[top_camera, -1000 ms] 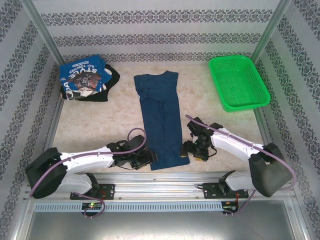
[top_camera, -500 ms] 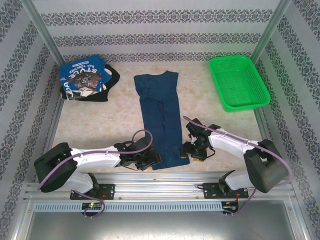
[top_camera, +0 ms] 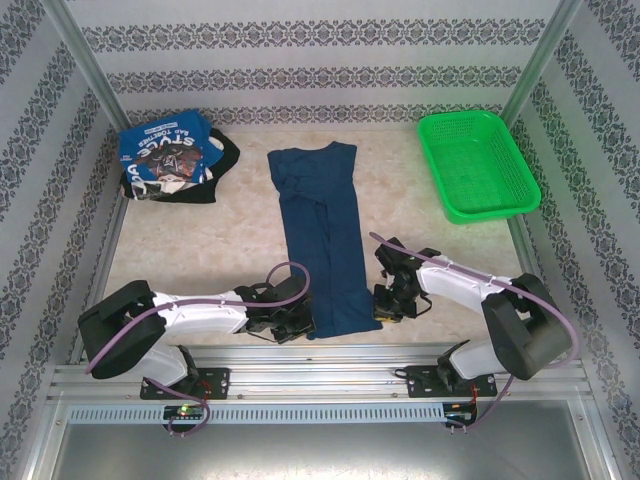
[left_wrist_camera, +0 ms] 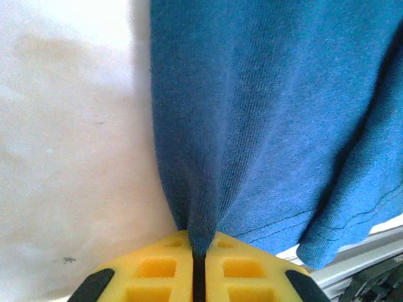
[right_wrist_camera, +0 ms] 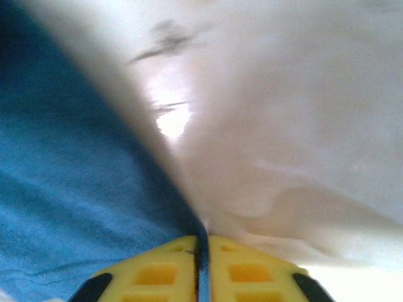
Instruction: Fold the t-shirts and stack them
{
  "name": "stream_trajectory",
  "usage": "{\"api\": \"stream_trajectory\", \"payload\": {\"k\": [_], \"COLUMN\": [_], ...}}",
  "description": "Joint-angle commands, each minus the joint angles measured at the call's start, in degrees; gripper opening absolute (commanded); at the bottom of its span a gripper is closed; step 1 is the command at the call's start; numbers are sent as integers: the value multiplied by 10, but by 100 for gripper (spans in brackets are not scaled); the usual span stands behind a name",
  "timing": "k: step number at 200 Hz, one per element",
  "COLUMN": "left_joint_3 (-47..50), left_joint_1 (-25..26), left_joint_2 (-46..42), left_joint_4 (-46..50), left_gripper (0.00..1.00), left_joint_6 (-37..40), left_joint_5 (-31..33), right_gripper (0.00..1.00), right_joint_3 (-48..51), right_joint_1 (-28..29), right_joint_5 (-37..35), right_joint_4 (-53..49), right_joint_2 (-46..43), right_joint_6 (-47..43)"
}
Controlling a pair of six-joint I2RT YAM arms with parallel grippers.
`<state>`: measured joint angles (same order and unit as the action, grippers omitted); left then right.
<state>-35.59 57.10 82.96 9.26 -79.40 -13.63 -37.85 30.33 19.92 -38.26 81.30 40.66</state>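
I should next move the hem forward with both grippers until it lies across the shirt's middle (top_camera: 325,217), because my grippers are holding both hem corners (top_camera: 371,323) of the blue t-shirt.
A blue t-shirt (top_camera: 322,235), folded into a long narrow strip, lies down the middle of the table with its hem towards me. My left gripper (top_camera: 304,320) is at the hem's left corner. Its yellow pads (left_wrist_camera: 157,270) are shut on a pinched ridge of the blue cloth (left_wrist_camera: 264,113). At the hem's right corner my right gripper (top_camera: 380,302) is shut too, with a thin edge of the blue cloth (right_wrist_camera: 69,189) caught between its pads (right_wrist_camera: 252,270). At the back left lie more t-shirts in a pile (top_camera: 165,160), a blue one with white lettering on top of a black one.
A green mesh basket (top_camera: 478,165) stands at the back right. The metal rail (top_camera: 320,355) of the table's near edge runs just on my side of the shirt's hem. Patterned walls close in the table on three sides.
Both grippers have gone from open to shut on the hem corners. The left gripper slid right onto the shirt's edge. The right one came down slightly.
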Motion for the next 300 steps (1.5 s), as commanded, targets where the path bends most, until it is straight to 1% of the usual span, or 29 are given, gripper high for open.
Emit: {"api": "stream_trajectory", "payload": {"k": [1, 8, 32, 63, 86, 97, 116, 125, 142, 169, 201, 228, 272, 300], "left_joint_3": [-20, -23, -28, -27, -30, -35, -53, -62, -82, -129, -171, -213, -268, -319], "left_joint_1": [13, 17, 35, 52, 48, 37, 3, -21, -71, -143, -232, -289, -364, -389], "left_joint_2": [-25, -36, -71, -90, -104, -120, -148, -158, -164, -140, -92, -39, 41, 110], "left_joint_4": [62, 77, 131, 146, 152, 153, 169, 172, 168, 171, 157, 152, 148, 139], "left_gripper": [2, 0, 0, 0, 0, 0, 0, 0, 0, 0, 0, 0, 0, 0], "left_joint_6": [17, 21, 19, 7, 7, 9, 28, 42, 73, 127, 181, 224, 274, 297], "left_joint_5": [21, 23, 38, 42, 58, 67, 73, 71, 44, 0, -52, -89, -127, -153], "right_gripper": [4, 0, 0, 0, 0, 0, 0, 0, 0, 0, 0, 0, 0, 0], "right_joint_3": [4, 0, -14, -22, -32, -43, -80, -107, -159, -235, -343, -428, -559, -632], "right_joint_1": [8, 8, 6, 7, 4, 0, -12, -18, -35, -64, -89, -113, -145, -155], "right_joint_5": [52, 51, 51, 74, 75, 81, 92, 93, 96, 107, 104, 98, 78, 75], "right_joint_4": [26, 15, -27, -52, -50, -43, -36, -40, -48, -50, -68, -85, -129, -151], "right_joint_2": [-9, -21, -58, -77, -84, -84, -69, -55, -22, 38, 131, 207, 311, 370], "right_joint_6": [7, 7, 6, 12, 19, 24, 23, 16, 2, -16, -47, -66, -93, -100]}}
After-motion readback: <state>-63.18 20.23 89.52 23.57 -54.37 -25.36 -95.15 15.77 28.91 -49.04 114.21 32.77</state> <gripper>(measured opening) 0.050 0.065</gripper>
